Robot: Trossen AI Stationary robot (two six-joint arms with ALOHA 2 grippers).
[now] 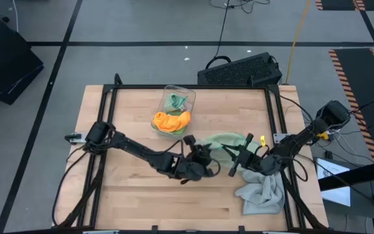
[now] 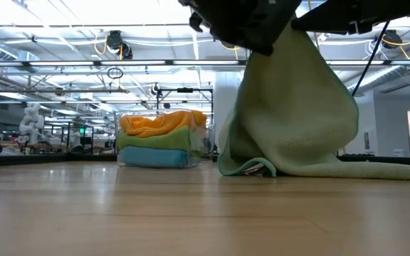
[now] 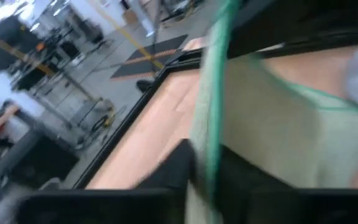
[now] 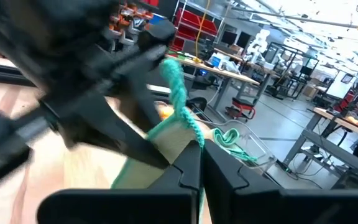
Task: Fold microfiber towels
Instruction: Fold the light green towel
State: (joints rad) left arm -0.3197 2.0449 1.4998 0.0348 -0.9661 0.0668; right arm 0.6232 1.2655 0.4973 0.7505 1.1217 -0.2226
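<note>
My right gripper should pinch the sage towel again at its raised corner and my left gripper should take the towel's hanging corner, because both grippers are holding the towel close together at that raised corner.
A sage green towel with a darker green stitched edge hangs between my two grippers in the middle of the table. Its lower part rests on the wood. My left gripper is at the towel's left side, closed on its edge. My right gripper is shut on the towel from the right. A light grey towel lies crumpled at the near right. An orange towel spills out of a clear bin that holds a bright green towel. My left gripper has the sage towel's stitched edge between its two fingers, which lie across that edge. The cloth runs up and away from the fingers. The blurred wrist view hides the number of layers. My right gripper pinches the towel's stitched edge between its two fingers, coming roughly level from the table's right. A tuft of the edge stands up beyond the fingertips. The cloth hangs below the hold with its lower part on the table.
The low view shows orange, green and blue cloths stacked in the bin at the far middle. The black table frame runs around the wood. Bare wood lies at the near left.
</note>
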